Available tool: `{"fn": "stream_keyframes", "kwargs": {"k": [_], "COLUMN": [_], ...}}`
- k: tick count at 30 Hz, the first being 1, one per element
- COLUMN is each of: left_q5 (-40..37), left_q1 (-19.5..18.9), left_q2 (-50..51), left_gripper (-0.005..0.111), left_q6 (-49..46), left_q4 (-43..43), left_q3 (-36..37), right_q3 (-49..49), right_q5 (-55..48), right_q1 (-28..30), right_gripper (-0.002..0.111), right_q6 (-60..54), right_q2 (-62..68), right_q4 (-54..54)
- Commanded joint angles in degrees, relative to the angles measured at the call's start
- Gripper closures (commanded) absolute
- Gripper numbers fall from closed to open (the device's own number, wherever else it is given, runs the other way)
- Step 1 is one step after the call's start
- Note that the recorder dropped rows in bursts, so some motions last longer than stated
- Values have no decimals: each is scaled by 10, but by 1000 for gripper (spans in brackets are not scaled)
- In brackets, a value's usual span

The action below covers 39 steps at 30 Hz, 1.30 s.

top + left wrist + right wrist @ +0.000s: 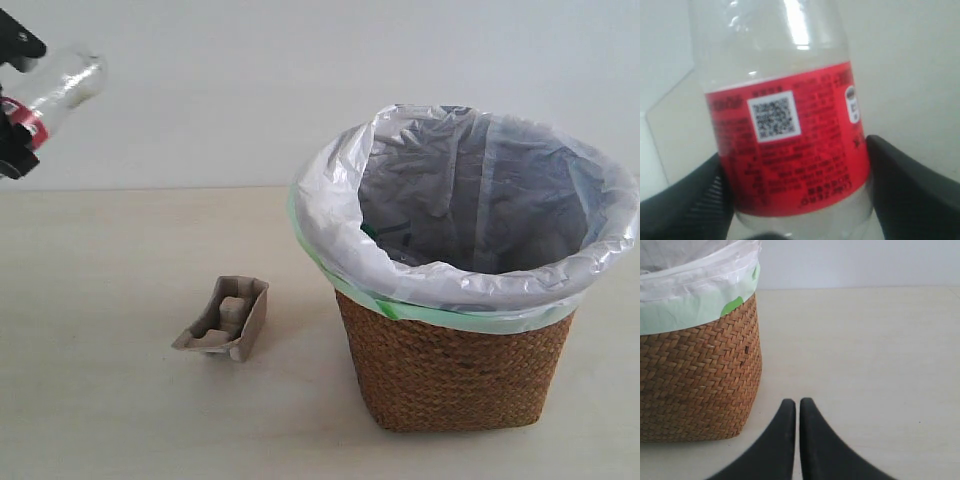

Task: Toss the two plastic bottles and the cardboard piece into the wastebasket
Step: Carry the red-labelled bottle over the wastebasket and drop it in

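The clear plastic bottle (68,82) hangs pulled back, far from the wastebasket. Next, my left gripper swings forward and lets it go toward the bag's opening (478,205).
My left gripper (20,100) hangs high at the far left, shut on the slim clear plastic bottle (68,80) at its red label. In the left wrist view the bottle (782,55) fills the frame, and the black fingers (910,190) press on both sides of the label. The grey-brown cardboard piece (225,320) lies on the table, left of the wastebasket (450,370). The other bottle does not show clearly; a dark shape with a green bit lies low inside the bag. My right gripper (796,402) is shut and empty, low over the table beside the wastebasket (695,380).
The white bag with its green edge (470,300) folds over the basket's rim. A pale table (120,420) carries everything, with a plain wall behind.
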<state>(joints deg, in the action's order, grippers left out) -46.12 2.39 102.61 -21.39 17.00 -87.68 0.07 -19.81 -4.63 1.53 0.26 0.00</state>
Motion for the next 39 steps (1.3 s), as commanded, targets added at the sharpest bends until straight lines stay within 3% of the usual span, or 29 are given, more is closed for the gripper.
{"fn": "stream_keyframes", "kwargs": {"k": [1, 7, 14, 18, 23, 27, 29, 32, 34, 35, 37, 39], "left_q5": [-67, -146, -167, -172, -169, -162, -177, -229, -225, -207, -148, -136], "left_q1": [-19, -18, -18, -18, -12, 31, 67, 123, 164, 179, 214, 240], "left_q2": [-54, -111, -146, -139, -112, -96, -95, -95, -95, -95, -95, -95], "left_gripper": [103, 103, 103, 103, 103, 103, 103, 101, 86, 76, 43, 5], "left_q6": [150, 271, 291, 292, 214, 80, -50, -233, -312, -320, -294, -281], "left_q4": [52, 197, 204, 161, 4, -196, -355, -663, -802, -813, -788, -774], "left_q3": [1, 1, 1, 2, 1, 1, 0, -13, -35, -49, -80, -99], "right_q3": [-1, -1, -1, -1, -1, -1, -1, -1, -1, -1, -1, -1], "right_q5": [4, 4, 4, 4, 4, 4, 4, 4, 4, 4, 4, 4], "right_q1": [4, 4, 4, 4, 4, 4, 4, 4, 4, 4, 4, 4], "right_gripper": [108, 108, 108, 108, 108, 108, 108, 108, 108, 108, 108, 108], "right_q6": [-3, -3, -3, -3, -3, -3, -3, -3, -3, -3, -3, -3], "right_q2": [-3, -3, -3, -3, -3, -3, -3, -3, -3, -3, -3, -3], "right_q4": [-4, -4, -4, -4, -4, -4, -4, -4, -4, -4, -4, -4]}}
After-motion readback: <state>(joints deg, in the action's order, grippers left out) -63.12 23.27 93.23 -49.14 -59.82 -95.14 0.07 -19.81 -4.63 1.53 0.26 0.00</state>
